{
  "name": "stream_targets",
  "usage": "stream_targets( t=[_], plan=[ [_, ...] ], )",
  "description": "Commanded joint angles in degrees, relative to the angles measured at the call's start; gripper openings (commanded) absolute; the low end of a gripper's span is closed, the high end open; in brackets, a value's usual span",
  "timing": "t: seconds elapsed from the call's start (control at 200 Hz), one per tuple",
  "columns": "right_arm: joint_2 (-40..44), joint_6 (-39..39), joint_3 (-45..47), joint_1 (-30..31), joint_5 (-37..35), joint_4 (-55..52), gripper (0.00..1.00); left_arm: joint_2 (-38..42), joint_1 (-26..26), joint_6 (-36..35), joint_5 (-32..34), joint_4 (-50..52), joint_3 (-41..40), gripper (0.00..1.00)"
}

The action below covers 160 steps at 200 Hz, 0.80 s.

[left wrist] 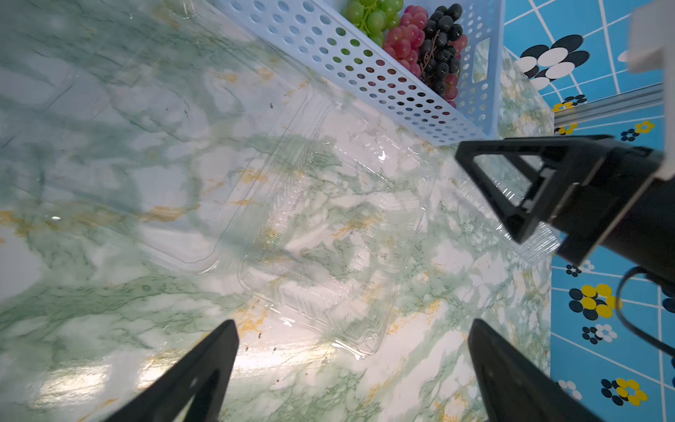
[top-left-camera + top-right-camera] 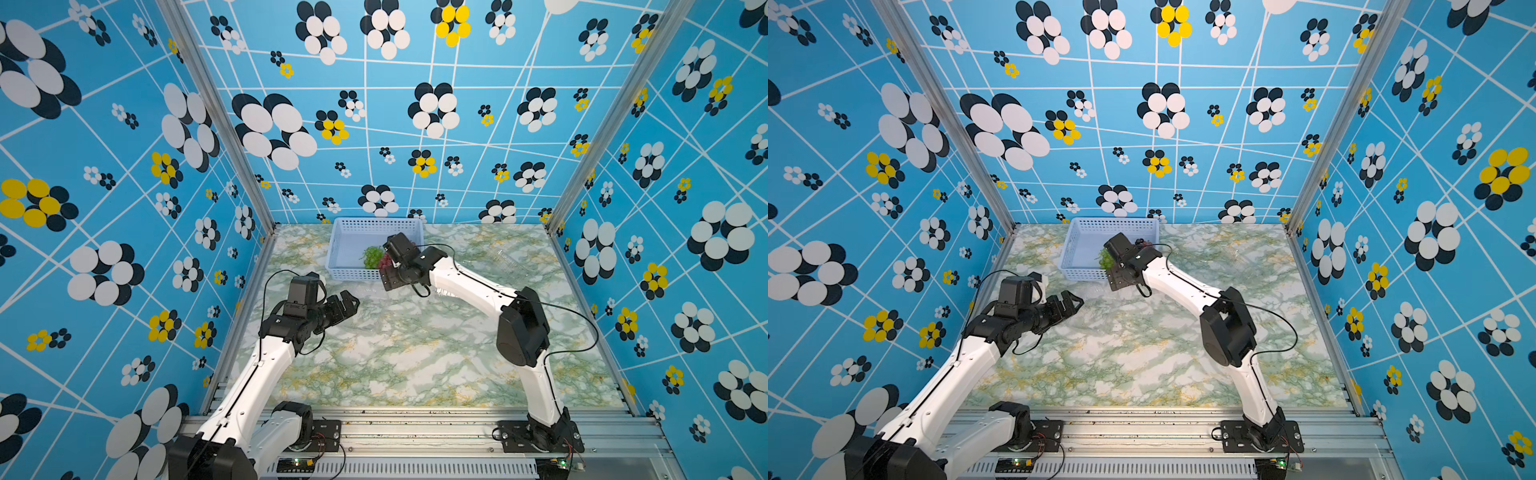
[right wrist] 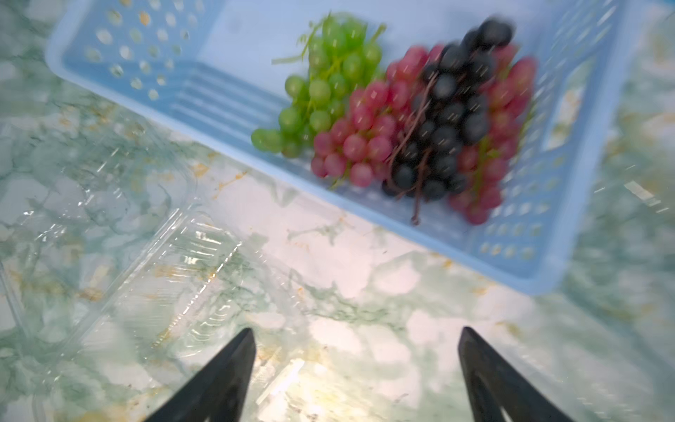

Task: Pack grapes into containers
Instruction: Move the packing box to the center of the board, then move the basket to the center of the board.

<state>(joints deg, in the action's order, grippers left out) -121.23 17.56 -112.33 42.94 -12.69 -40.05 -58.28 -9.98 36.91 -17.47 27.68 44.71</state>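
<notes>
The basket (image 2: 360, 240) is far back and toward my left gripper's side. Next, my right gripper should pull the end (image 3: 583, 144) beside the grapes to the right before it picks.
The grapes lie together in the right end of a light-blue basket (image 3: 219, 95): a green bunch (image 3: 325, 84), a red-pink bunch (image 3: 365, 139), a dark bunch (image 3: 445, 120) on top and more red-pink grapes (image 3: 507, 109) behind it. My right gripper (image 3: 357, 330) hangs open over bare table just in front of the basket, nothing between its fingers. An open clear container (image 3: 164, 285) lies beside it. My left gripper (image 1: 353, 321) is open and empty, low over the table, with that open container (image 1: 328, 237) just ahead of it. In both top views the left gripper (image 2: 351, 305) (image 2: 1075, 303) sits left of centre.
The basket (image 2: 353, 245) stands against the back wall, left of mid-table. Another clear container (image 2: 505, 259) lies on the table's right side, hard to see. The right gripper's finger (image 1: 493, 182) shows in the left wrist view beside the basket's corner. Patterned walls close three sides.
</notes>
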Motion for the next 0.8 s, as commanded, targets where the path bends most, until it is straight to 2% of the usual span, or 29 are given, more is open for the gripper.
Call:
stream_targets(
  t=[0.0,0.125,0.21,0.415,0.535,0.64,0.74,0.795],
  plan=[
    [1.0,-0.9,-2.9,-4.8,-3.5,-3.1,0.99,1.5,-1.4,0.7,2.3,1.8,1.8,0.99],
    [-2.9,-1.5,-8.1,-9.1,-3.2,-4.3,0.99,2.0,-4.1,2.3,3.4,-0.4,1.3,0.99],
    [-9.1,-2.6,-13.5,-11.1,-3.4,-5.9,0.99,1.5,-6.5,2.5,3.6,-2.1,1.6,1.00],
    [-23.4,-4.3,-34.2,-14.0,-2.3,-15.7,0.96,0.9,-12.3,0.0,7.1,-1.9,3.9,1.00],
    [-29.8,-4.7,-44.2,-14.5,-1.8,-20.3,0.88,1.9,-13.1,-1.7,9.6,-1.1,5.0,1.00],
    [-31.4,-3.7,-45.9,-14.5,-0.9,-21.4,0.79,2.8,-13.1,-3.3,12.2,-0.2,6.0,1.00],
    [-31.7,-2.9,-45.9,-14.5,-0.3,-22.2,0.64,2.6,-12.8,-4.9,13.4,0.2,7.6,0.99],
    [-31.7,-2.7,-45.5,-14.5,-0.4,-22.7,0.53,2.0,-12.5,-5.4,13.4,0.3,8.3,1.00]
  ],
)
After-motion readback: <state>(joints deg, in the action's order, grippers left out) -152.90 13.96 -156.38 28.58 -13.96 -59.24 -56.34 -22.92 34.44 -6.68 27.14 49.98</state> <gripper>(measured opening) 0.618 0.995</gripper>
